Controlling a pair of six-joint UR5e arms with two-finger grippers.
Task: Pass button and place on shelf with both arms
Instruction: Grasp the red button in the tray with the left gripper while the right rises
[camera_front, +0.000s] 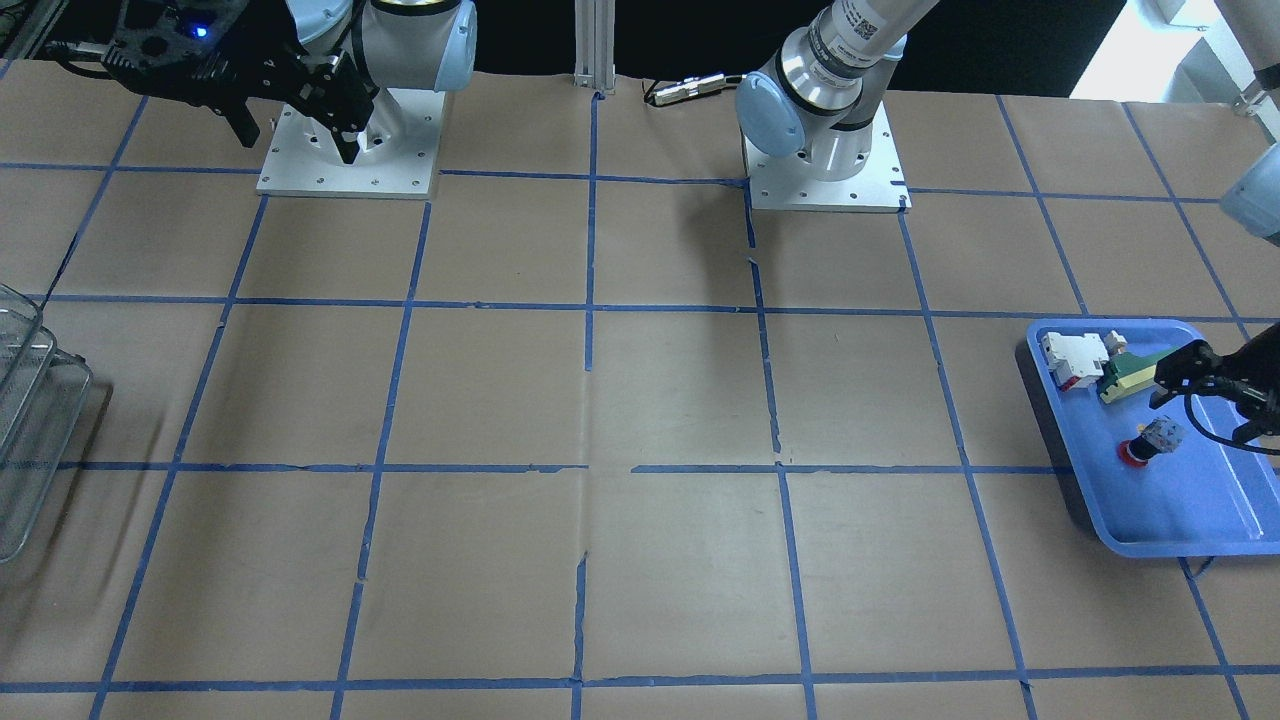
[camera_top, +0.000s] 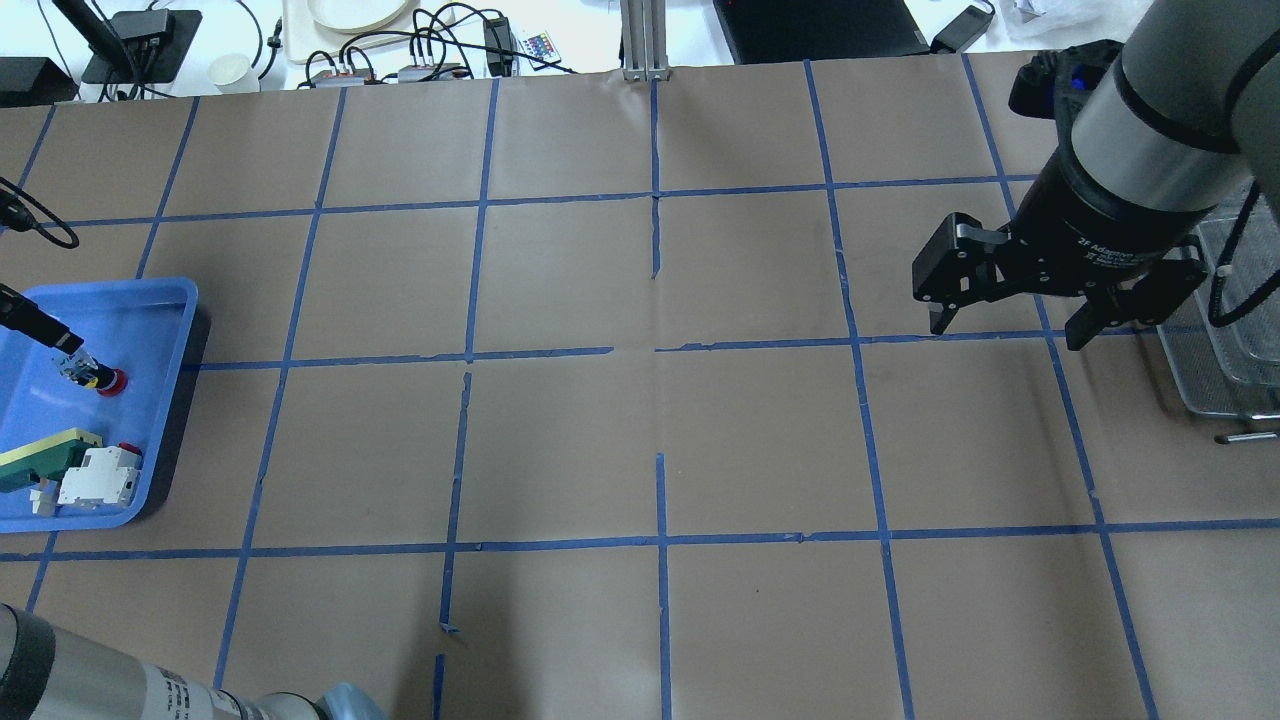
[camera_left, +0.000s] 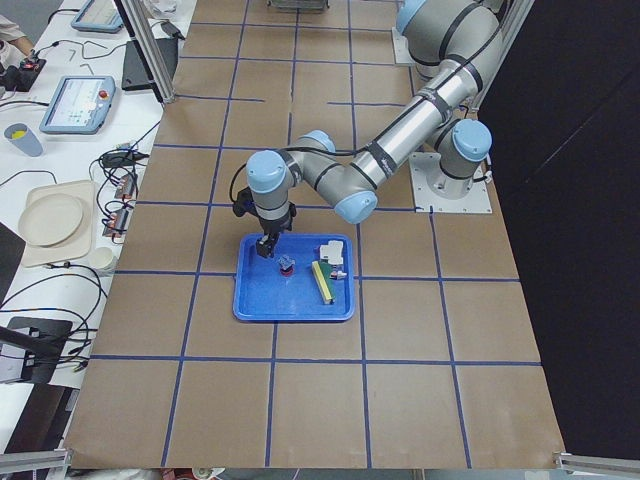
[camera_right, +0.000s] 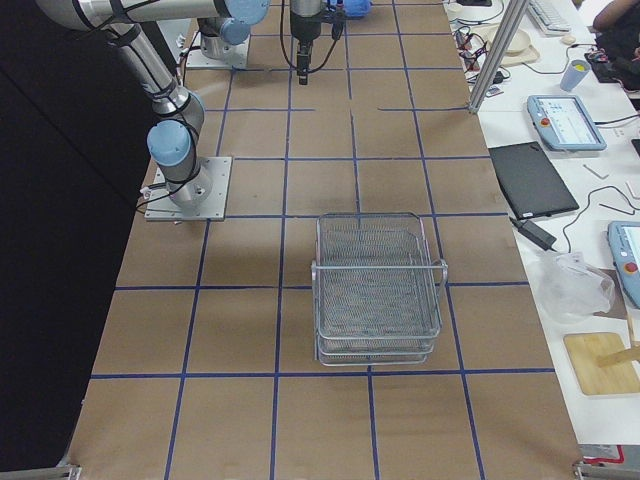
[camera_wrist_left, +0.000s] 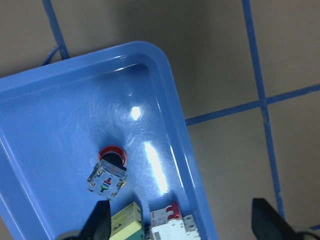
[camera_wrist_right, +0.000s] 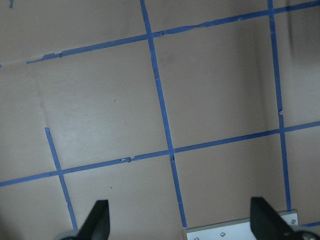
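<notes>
The black neck (camera_front: 1143, 448) connects the red cap (camera_front: 1130, 455) to the grey-clear block. The cap will come along and point straight out when I raise the block.
The button (camera_wrist_left: 109, 172) stands upright in the blue tray (camera_wrist_left: 50, 120), red cap down on the tray's floor, grey-clear block toward my wrist camera. It also shows in the front view (camera_front: 1152, 442) and the overhead view (camera_top: 95, 376). My left gripper (camera_wrist_left: 182, 222) hovers over the tray, open and empty, a little short of the button; it shows in the front view (camera_front: 1200, 408) too. My right gripper (camera_top: 1010, 335) is open and empty above bare table, beside the wire-mesh shelf (camera_top: 1225, 340). The shelf (camera_right: 378, 290) holds nothing.
A white-and-red switch block (camera_front: 1075, 358) and a green-and-yellow flat piece (camera_front: 1125, 378) lie in the tray near the button. The right arm's base plate (camera_front: 348, 150) and the left arm's base plate (camera_front: 825, 185) stand at the table's robot side. Blue tape lines grid the brown table.
</notes>
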